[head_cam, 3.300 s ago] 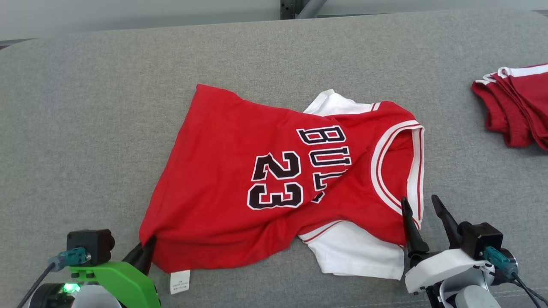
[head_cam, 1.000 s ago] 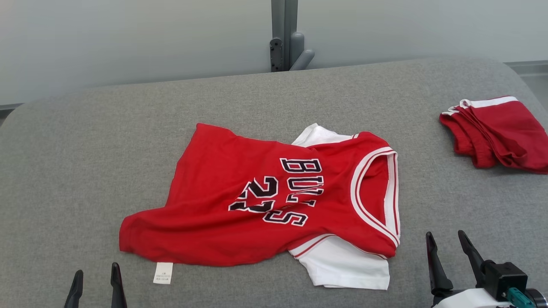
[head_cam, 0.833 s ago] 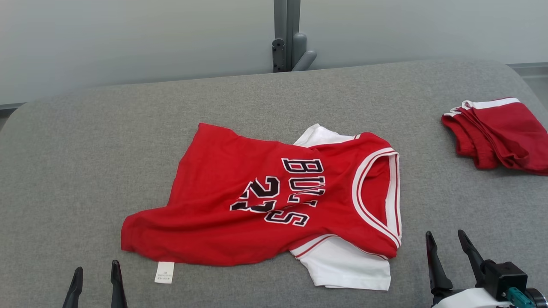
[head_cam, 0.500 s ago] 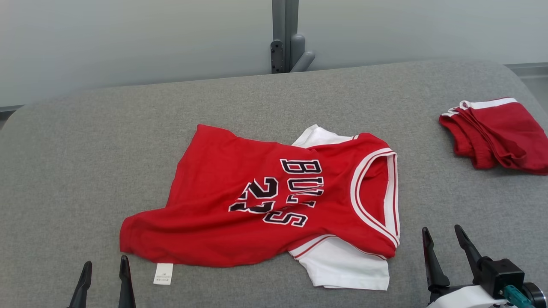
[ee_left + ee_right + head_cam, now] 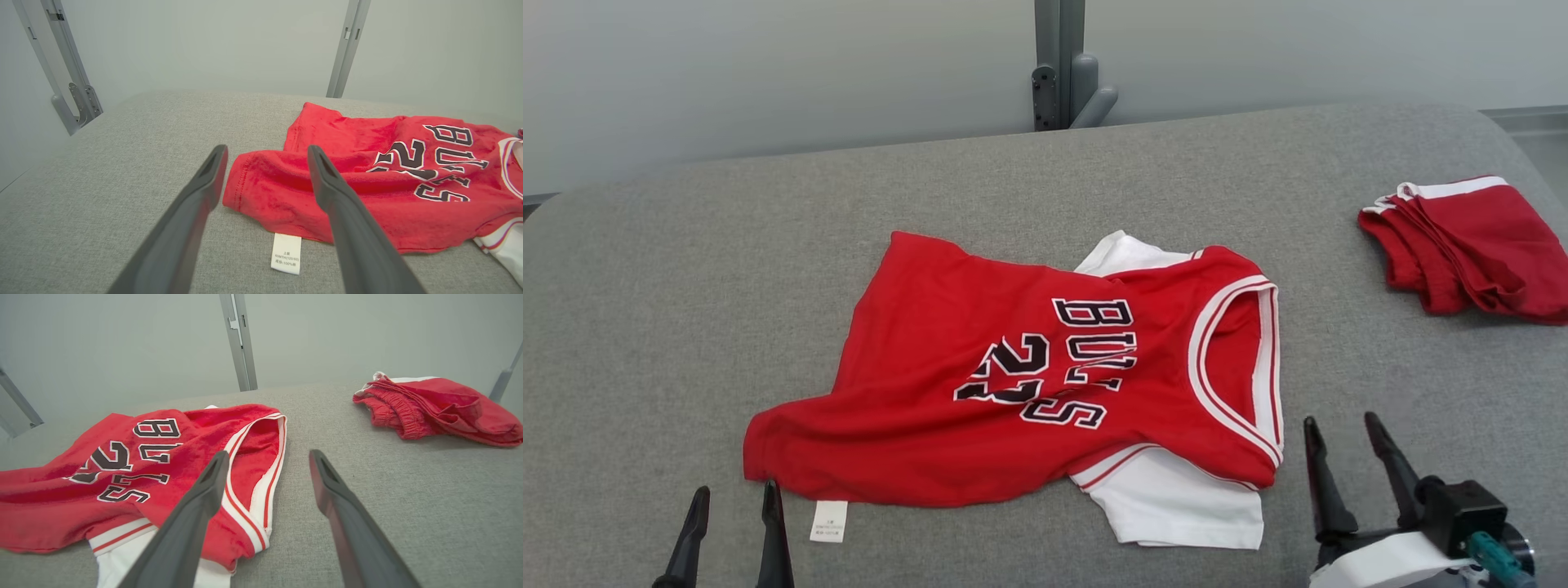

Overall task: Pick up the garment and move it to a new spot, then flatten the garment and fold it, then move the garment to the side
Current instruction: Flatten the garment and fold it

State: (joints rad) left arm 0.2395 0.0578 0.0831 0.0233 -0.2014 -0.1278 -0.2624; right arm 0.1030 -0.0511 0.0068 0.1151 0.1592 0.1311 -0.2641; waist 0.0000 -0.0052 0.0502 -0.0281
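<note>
I expect the white label [image 5: 828, 523], since it sticks out past the jersey's near edge [image 5: 834, 499], to flip onto the jersey's front when I fold that side over.
The garment [image 5: 1013, 384] is a red jersey with white sleeves and black "23" lettering, lying rumpled in the middle of the grey padded table [image 5: 686, 286], collar to the right. Its near hem is folded over, and a white label [image 5: 828, 521] sticks out. My left gripper [image 5: 735, 492] stands open just short of the near left hem corner, which lies between and beyond its fingers in the left wrist view [image 5: 266, 149]. My right gripper [image 5: 1341, 421] is open right of the collar, and its left finger overlaps the collar [image 5: 261, 457] in the right wrist view.
A folded pile of red shorts [image 5: 1470, 245] with white trim lies at the table's far right, also in the right wrist view [image 5: 433, 408]. A grey metal post [image 5: 1058, 65] stands behind the table against a pale wall.
Both grippers have risen and moved away from the garment, the left opening and leaving the hem corner, the right backing off from the collar. The garment has shifted at its near hem corner and bunched, partly hiding the "23". The head view has shifted a little.
</note>
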